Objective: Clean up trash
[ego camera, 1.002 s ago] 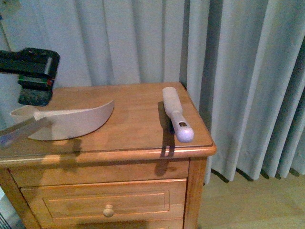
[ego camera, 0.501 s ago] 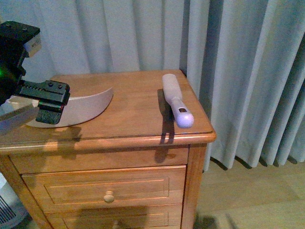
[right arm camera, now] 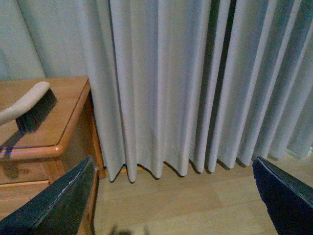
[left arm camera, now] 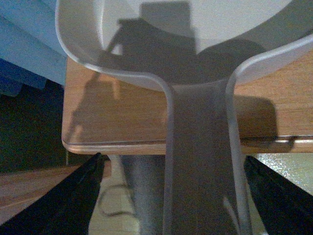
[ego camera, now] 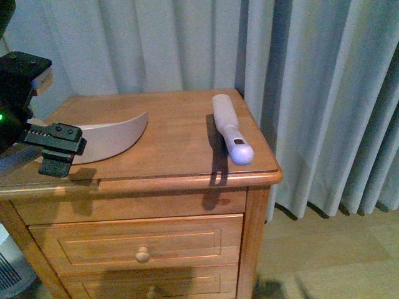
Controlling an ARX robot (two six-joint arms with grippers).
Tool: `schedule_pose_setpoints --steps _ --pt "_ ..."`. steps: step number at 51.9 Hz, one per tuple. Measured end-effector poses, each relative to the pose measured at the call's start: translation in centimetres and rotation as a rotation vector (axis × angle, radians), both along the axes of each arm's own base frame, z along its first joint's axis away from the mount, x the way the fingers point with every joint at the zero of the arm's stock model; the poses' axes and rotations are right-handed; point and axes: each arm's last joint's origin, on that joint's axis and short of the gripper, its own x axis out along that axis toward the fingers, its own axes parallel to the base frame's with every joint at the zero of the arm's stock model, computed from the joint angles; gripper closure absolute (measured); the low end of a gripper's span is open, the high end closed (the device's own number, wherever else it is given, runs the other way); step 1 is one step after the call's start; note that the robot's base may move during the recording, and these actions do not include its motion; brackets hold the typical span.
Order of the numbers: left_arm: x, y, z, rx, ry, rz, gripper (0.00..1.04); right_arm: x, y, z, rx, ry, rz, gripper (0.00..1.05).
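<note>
The pink dustpan [ego camera: 111,141] will keep the swept trash near its handle end when the robot carries it, because the dustpan's raised sides [left arm camera: 274,58] bend in toward the handle.
No trash shows in any view. The pink dustpan [ego camera: 106,140] lies on the left of the wooden nightstand [ego camera: 181,180]. My left gripper [ego camera: 53,149] hangs at the nightstand's left front corner, over the dustpan's handle end. In the left wrist view the left gripper [left arm camera: 172,161] is open, with the dustpan handle [left arm camera: 203,161] running between its fingers [left arm camera: 78,196] and apart from both. The right gripper [right arm camera: 173,161] is open and empty over the floor beside the nightstand, outside the front view.
A pale pink brush [ego camera: 230,134] lies along the nightstand's right side, its bristles [right arm camera: 34,115] showing in the right wrist view. Grey curtains [ego camera: 312,93] hang behind and to the right. Wooden floor [right arm camera: 186,205] lies below. Drawers [ego camera: 140,246] fill the nightstand's front.
My left gripper has come down from above the nightstand's left edge to the dustpan's handle end. The nightstand now sits slightly higher in the front view.
</note>
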Motion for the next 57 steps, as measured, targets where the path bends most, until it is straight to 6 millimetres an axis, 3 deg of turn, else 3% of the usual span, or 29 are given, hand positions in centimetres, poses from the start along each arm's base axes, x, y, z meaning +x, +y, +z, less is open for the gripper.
schedule_pose_setpoints --steps 19,30,39,51,57 --pt "0.1 0.0 0.1 0.010 -0.015 -0.014 0.75 0.0 0.0 0.0 0.000 0.000 0.000 0.07" --pt "-0.2 0.2 -0.1 0.002 -0.042 -0.015 0.77 0.0 0.0 0.0 0.000 0.000 0.000 0.07" --pt "-1.5 0.7 1.1 -0.002 -0.192 -0.008 0.77 0.0 0.0 0.0 0.000 0.000 0.000 0.07" --pt "-5.9 1.7 4.7 -0.001 -0.535 0.006 0.77 0.0 0.0 0.0 0.000 0.000 0.000 0.07" --pt "-10.2 2.5 5.7 -0.006 -0.698 -0.010 0.77 0.0 0.0 0.0 0.000 0.000 0.000 0.07"
